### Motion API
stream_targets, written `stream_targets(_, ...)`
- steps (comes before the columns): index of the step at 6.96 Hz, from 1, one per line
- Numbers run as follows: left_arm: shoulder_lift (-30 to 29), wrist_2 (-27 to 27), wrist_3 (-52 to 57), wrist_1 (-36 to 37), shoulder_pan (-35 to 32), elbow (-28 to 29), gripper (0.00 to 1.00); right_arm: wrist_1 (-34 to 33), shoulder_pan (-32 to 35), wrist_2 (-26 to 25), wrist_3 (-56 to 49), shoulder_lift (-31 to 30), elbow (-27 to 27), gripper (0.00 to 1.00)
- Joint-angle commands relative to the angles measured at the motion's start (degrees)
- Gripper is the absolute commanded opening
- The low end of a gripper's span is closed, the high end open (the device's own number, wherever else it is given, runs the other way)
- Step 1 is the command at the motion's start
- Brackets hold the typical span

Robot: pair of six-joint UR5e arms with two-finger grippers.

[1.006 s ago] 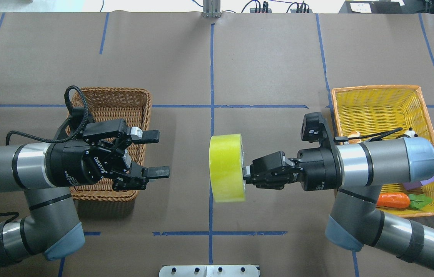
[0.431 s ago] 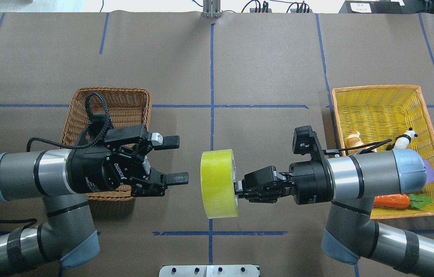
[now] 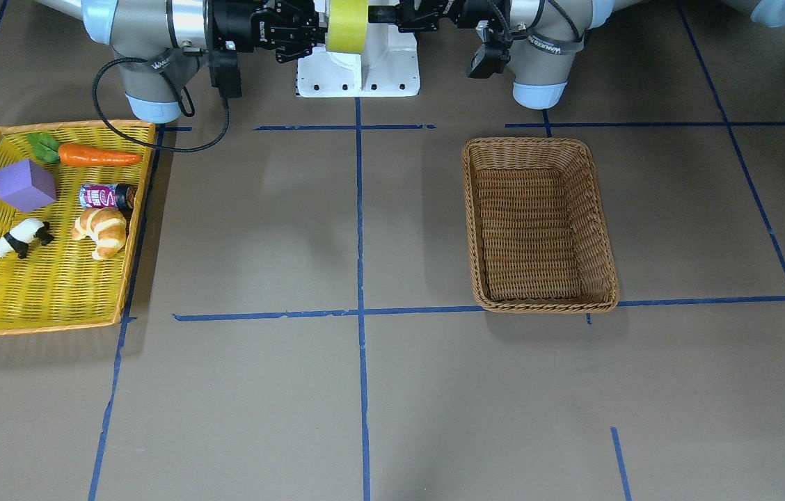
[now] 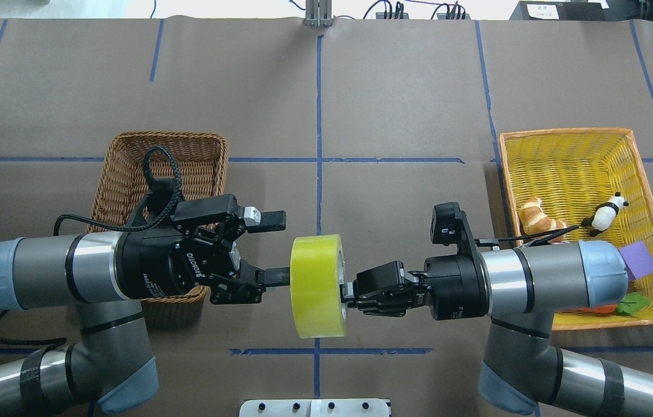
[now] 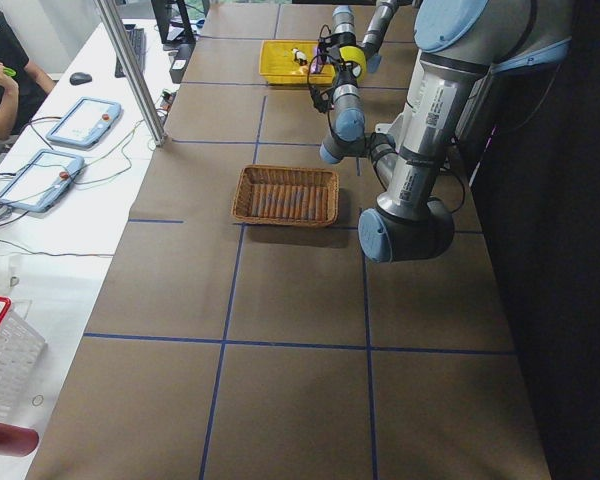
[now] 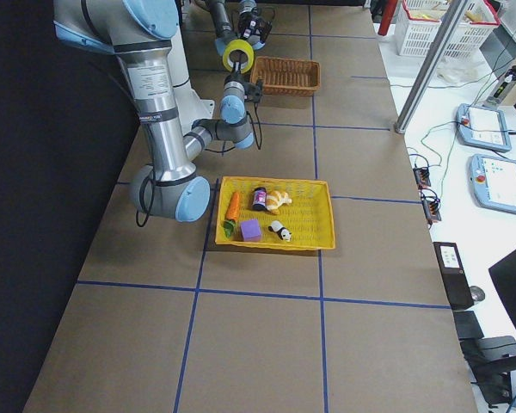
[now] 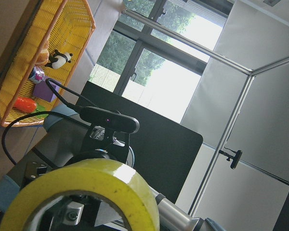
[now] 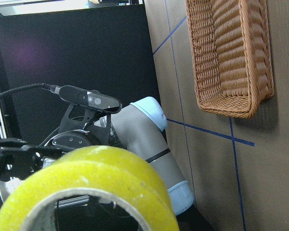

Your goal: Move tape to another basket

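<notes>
The tape's ring side (image 7: 79, 181) faces my left gripper, so the tape will come to rest flat with its hole up when I lower it into the brown wicker basket.
The tape (image 4: 316, 285) is a yellow-green roll held on edge in the air above the table's middle, near the robot's side. My right gripper (image 4: 346, 288) is shut on the tape's right side. My left gripper (image 4: 283, 248) is open at the tape's left side; its lower finger (image 4: 275, 277) reaches the roll's left face and its upper finger (image 4: 271, 219) sits just past the rim. The tape fills the bottom of the left wrist view (image 7: 86, 192) and the right wrist view (image 8: 86, 187). The brown wicker basket (image 4: 167, 136) stands empty, partly under my left arm, and shows whole in the front view (image 3: 535, 143).
A yellow wicker basket (image 4: 569, 134) at the right holds a croissant (image 4: 538, 213), a panda figure (image 4: 607, 213), a purple block (image 4: 639, 259), a carrot and a can (image 3: 106, 196). The white robot base (image 3: 358, 73) is at the near edge.
Both arms moved toward each other and nearer the robot. The tape travelled left with my right gripper. My open left gripper came right until its lower finger reached the tape.
</notes>
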Motion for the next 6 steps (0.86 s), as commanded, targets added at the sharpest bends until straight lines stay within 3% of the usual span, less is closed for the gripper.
stream_targets(1,-0.9,0.2,0.0,0.6,0.6,0.0,1.0,-0.5,-0.8,-1.1,0.0,0.2,0.0,0.01)
stream_targets(6,-1.3,1.6,0.0,1.2,1.8,0.0,0.99,-0.3,-1.1,-1.8,0.0,0.2,-0.2,0.01)
